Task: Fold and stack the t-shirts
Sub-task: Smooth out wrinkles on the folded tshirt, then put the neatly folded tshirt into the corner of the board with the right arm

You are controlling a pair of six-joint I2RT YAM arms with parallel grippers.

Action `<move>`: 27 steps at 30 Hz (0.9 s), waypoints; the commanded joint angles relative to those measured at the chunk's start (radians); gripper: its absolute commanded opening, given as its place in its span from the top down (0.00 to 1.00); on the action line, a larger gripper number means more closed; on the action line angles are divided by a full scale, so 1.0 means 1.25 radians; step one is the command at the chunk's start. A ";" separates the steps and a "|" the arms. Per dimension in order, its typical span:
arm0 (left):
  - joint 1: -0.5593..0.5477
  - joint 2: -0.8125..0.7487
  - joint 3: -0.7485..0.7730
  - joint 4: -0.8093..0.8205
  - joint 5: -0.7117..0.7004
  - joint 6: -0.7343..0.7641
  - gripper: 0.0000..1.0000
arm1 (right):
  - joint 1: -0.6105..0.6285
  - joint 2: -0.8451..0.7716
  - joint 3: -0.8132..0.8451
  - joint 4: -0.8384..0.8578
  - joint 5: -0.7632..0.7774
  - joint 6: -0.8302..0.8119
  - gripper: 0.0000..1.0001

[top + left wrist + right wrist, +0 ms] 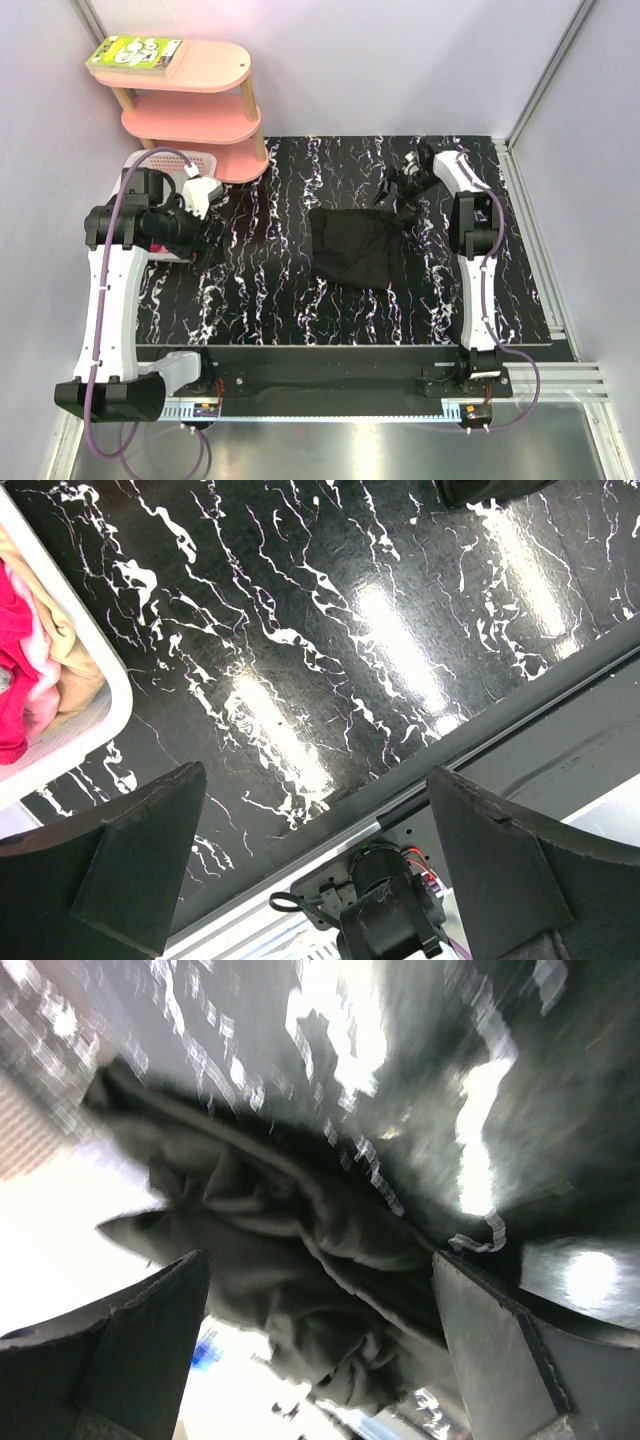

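The black t-shirt [354, 248] is lying in a compact square with a straight side [313, 241], so it should stay folded and slide along when the robot pulls the t-shirt's bunched edge.
A black t-shirt [352, 246] lies crumpled in the middle of the marbled black table [270, 300]. One bunched edge of it reaches up toward my right gripper [404, 186]. In the right wrist view that dark cloth [300, 1250] fills the space between the wide-apart fingers of the right gripper [320, 1340], which is open and not closed on it. My left gripper [207, 240] hovers open beside the white basket [165, 160], with nothing between its fingers [140, 850]. A red-pink shirt [15, 650] and a beige cloth [70, 670] show inside the basket [100, 685].
A pink three-tier shelf [195, 95] stands at the back left with a green book [135, 52] on top. The left arm's base [385, 910] and the metal rail sit at the near edge. Side walls close the table in.
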 commanded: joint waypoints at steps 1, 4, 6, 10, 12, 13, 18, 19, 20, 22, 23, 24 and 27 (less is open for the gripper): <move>0.004 -0.010 0.027 -0.029 0.025 -0.002 0.01 | 0.000 -0.071 -0.215 0.122 -0.133 -0.007 0.00; 0.004 -0.012 0.024 -0.027 0.028 -0.002 0.01 | -0.002 -0.149 -0.393 0.252 -0.212 0.056 0.00; 0.004 -0.015 0.021 -0.025 0.028 -0.002 0.01 | -0.002 -0.195 -0.483 0.318 -0.237 0.098 0.00; 0.004 -0.015 0.018 -0.022 0.033 0.000 0.01 | 0.003 -0.324 -0.686 0.456 -0.258 0.137 0.00; 0.004 -0.013 0.015 -0.022 0.036 -0.001 0.01 | 0.003 -0.346 -0.715 0.462 -0.255 0.136 0.00; 0.003 -0.012 0.015 -0.021 0.036 -0.002 0.01 | 0.002 -0.359 -0.726 0.462 -0.251 0.133 0.00; 0.003 -0.005 0.026 -0.022 0.049 -0.012 0.01 | 0.013 -0.375 -0.738 0.473 -0.255 0.143 0.00; 0.003 -0.005 0.026 -0.024 0.049 -0.011 0.01 | 0.022 -0.383 -0.746 0.487 -0.256 0.148 0.00; 0.003 -0.005 0.027 -0.025 0.049 -0.012 0.01 | 0.022 -0.389 -0.748 0.497 -0.262 0.161 0.00; 0.003 -0.007 0.025 -0.029 0.043 -0.010 0.01 | 0.021 -0.422 -0.776 0.560 -0.277 0.191 0.00; 0.001 -0.012 0.023 -0.029 0.042 -0.010 0.01 | 0.022 -0.432 -0.784 0.576 -0.288 0.214 0.00; 0.003 -0.013 0.018 -0.027 0.039 -0.007 0.01 | 0.023 -0.440 -0.794 0.603 -0.295 0.223 0.00; 0.003 -0.016 0.010 -0.027 0.034 -0.005 0.01 | 0.030 -0.467 -0.812 0.628 -0.310 0.241 0.00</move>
